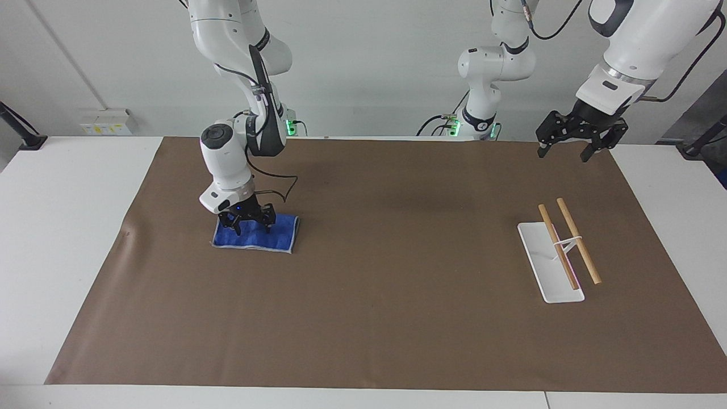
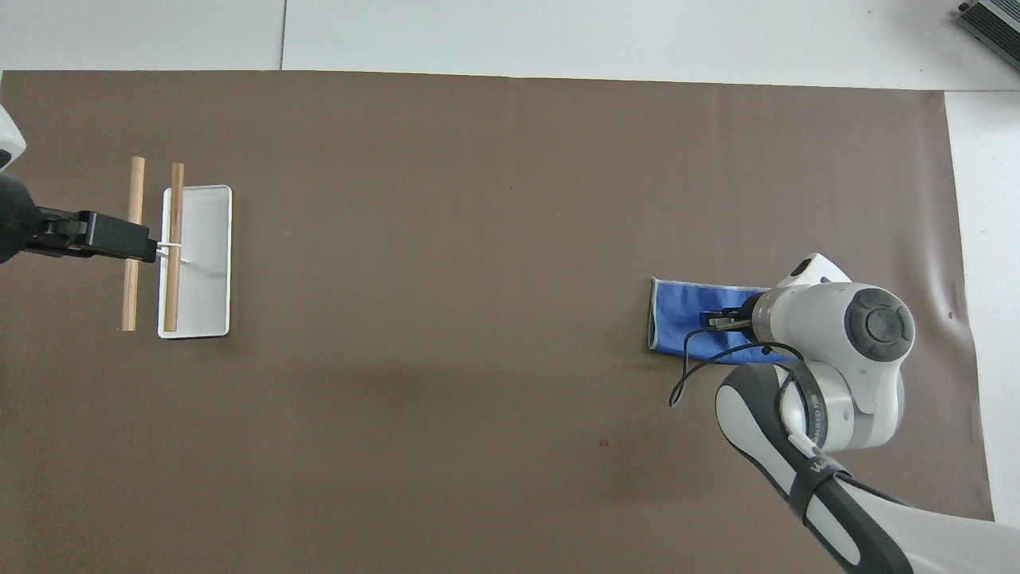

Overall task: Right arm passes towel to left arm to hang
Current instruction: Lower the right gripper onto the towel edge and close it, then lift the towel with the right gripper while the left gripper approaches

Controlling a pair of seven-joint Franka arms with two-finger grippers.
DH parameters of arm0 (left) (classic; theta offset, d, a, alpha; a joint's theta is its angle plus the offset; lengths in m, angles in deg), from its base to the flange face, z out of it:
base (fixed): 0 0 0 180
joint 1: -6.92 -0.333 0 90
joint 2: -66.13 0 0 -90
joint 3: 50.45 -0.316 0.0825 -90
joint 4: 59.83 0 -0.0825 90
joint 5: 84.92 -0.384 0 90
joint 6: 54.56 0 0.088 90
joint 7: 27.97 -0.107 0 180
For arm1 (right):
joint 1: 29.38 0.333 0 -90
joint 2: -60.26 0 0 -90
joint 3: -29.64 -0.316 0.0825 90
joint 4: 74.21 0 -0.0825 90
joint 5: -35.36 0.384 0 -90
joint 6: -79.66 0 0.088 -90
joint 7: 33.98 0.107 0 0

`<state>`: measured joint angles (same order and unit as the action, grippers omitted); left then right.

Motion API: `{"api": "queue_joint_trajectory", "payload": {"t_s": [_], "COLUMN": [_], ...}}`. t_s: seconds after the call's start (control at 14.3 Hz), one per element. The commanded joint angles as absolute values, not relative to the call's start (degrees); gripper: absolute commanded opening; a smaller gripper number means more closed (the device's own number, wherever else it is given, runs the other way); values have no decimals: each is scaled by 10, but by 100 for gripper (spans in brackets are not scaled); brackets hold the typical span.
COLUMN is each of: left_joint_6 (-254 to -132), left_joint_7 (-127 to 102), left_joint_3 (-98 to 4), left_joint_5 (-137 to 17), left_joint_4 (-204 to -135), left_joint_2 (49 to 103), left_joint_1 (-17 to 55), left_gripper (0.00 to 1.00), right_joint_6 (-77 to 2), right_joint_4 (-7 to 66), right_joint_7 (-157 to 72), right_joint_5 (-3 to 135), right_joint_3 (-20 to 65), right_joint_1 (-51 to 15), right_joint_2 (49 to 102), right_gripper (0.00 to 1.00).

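The two wooden rails (image 2: 153,298) are close to each other, so the royal-blue towel (image 2: 680,316) will reach over both and stay spread out across them when I hang it.
The royal-blue towel (image 1: 279,237) lies flat on the brown mat toward the right arm's end of the table; it also shows in the overhead view (image 2: 676,319). My right gripper (image 1: 253,228) points down on the towel's half nearer that end, fingers spread apart with the tips at the cloth. In the overhead view (image 2: 721,320) the wrist hides only the right-hand part of the towel. My left gripper (image 1: 563,153) waits open and empty high in the air over the towel rack; it also shows in the overhead view (image 2: 147,247).
A towel rack stands toward the left arm's end: a white base (image 1: 546,271) with two wooden rails (image 1: 579,243) on a thin white stand. It also shows in the overhead view (image 2: 203,271). The brown mat (image 1: 386,295) covers the white table.
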<state>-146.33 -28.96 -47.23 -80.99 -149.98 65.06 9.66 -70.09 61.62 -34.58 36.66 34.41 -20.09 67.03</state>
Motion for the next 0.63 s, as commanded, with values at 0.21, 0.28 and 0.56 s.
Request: {"api": "queue_joint_trajectory", "payload": {"t_s": [0.21, 0.28, 0.56], "left_joint_6": [-1488, -1490, -1513], "left_joint_7": [-262, -260, -195], "left_joint_3": [-475, -475, -475], "left_joint_5": [-802, -798, -774], "left_joint_4": [-1523, -1523, -1523], "left_joint_2": [634, 634, 636], "left_joint_1": [102, 102, 102], "left_gripper": [100, 100, 100], "right_joint_6": [-693, -664, -544], "right_joint_4": [610, 591, 502], "right_joint_7": [-346, -348, -354], "right_joint_5": [378, 378, 417], "right_joint_3": [339, 335, 326], "right_joint_1": [-203, -203, -203], "right_joint_2": [669, 668, 656], "right_gripper": [0, 0, 0]}}
